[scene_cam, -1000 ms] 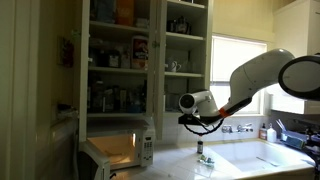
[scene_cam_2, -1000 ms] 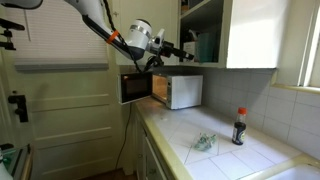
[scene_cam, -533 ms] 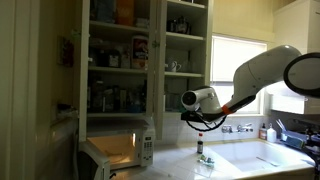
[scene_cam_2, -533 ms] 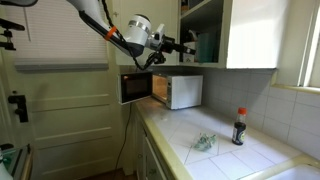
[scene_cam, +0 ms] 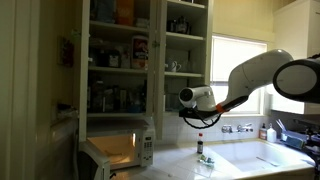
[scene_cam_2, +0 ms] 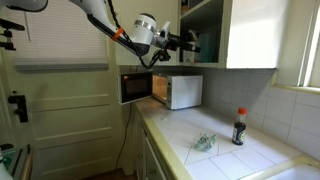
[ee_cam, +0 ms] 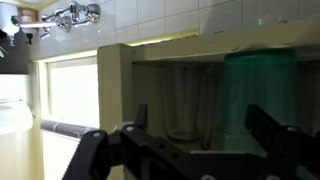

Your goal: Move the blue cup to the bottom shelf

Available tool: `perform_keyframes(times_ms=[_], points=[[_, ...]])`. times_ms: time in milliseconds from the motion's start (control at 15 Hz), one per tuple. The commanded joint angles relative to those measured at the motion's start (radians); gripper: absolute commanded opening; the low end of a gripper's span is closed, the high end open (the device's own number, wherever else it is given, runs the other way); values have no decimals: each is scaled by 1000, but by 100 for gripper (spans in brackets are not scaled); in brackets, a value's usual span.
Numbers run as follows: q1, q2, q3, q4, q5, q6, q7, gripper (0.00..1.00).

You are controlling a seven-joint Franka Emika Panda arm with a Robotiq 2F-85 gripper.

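Note:
The clear glass (ee_cam: pixel 182 100) is in front of my gripper's opening, and the blue cup is in front of one of the gripper's fingers. I should move back and go across to the blue cup (ee_cam: pixel 256 88).
The blue cup (ee_cam: pixel 258 95), a translucent teal tumbler, stands inside the white cupboard, with a clear glass (ee_cam: pixel 188 100) beside it. My gripper (ee_cam: pixel 200 122) is open, its two dark fingers spread in front of the cup and the glass, touching neither. In both exterior views the gripper (scene_cam: pixel 190 119) (scene_cam_2: pixel 186 42) reaches into the cupboard's narrower section, where the cup (scene_cam_2: pixel 194 46) shows faintly. The bottom shelf (scene_cam_2: pixel 205 62) is the board under it; the arm hides much of it in an exterior view (scene_cam: pixel 176 108).
A white microwave (scene_cam: pixel 125 150) (scene_cam_2: pixel 178 91) stands with its door open on the counter below the cupboard. A dark sauce bottle (scene_cam: pixel 199 148) (scene_cam_2: pixel 238 127) and a crumpled green thing (scene_cam_2: pixel 203 143) sit on the tiled counter. A sink (scene_cam: pixel 265 156) lies beside them.
My gripper has risen slightly and moved further into the cupboard toward the cup. It stays open.

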Motion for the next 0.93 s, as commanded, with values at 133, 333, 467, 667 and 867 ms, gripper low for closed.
perform_keyframes(times_ms=[133,333,467,667,867], points=[[-9,112,4,150,109,0,-121,100],[-4,129,3,171,145,1,-168,100],[15,79,0,104,96,29,-141,100],[49,0,0,-4,47,-8,-116,100],[78,-93,8,-140,24,-102,-106,100]])
